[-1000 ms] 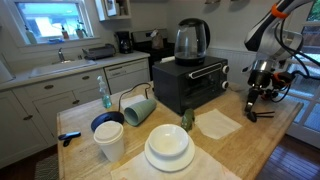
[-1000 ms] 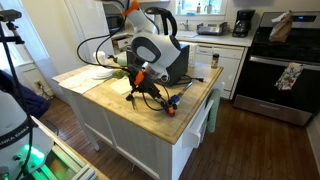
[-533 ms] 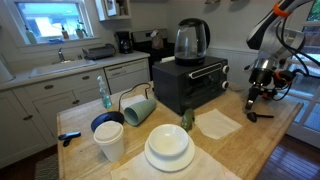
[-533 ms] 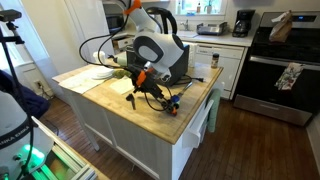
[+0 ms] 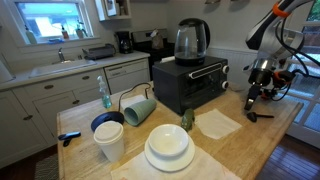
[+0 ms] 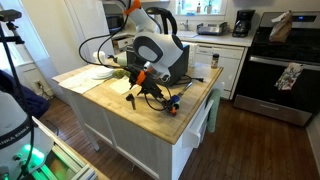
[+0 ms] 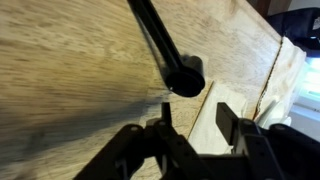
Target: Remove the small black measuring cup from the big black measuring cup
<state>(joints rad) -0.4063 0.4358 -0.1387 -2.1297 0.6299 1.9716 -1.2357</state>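
I need to reach the black measuring cup's bowl, which lies just past my gripper's open fingers. I should move my gripper up to its near rim and pinch there before I pull the cups apart.
A black measuring cup with a round bowl and a long straight handle lies on the wooden counter in the wrist view, just beyond my fingertips. It fits the big black measuring cup. I cannot tell whether the small black measuring cup sits in its bowl. My gripper hovers low over the counter, its jaws apart with nothing between them. In both exterior views the gripper hangs close over the counter near its end, with the black cup beside it.
A black toaster oven with a glass kettle on top stands mid-counter. A white cloth lies near it. Stacked white plates, mugs and a tipped green mug fill the far end. Coloured things lie by the gripper.
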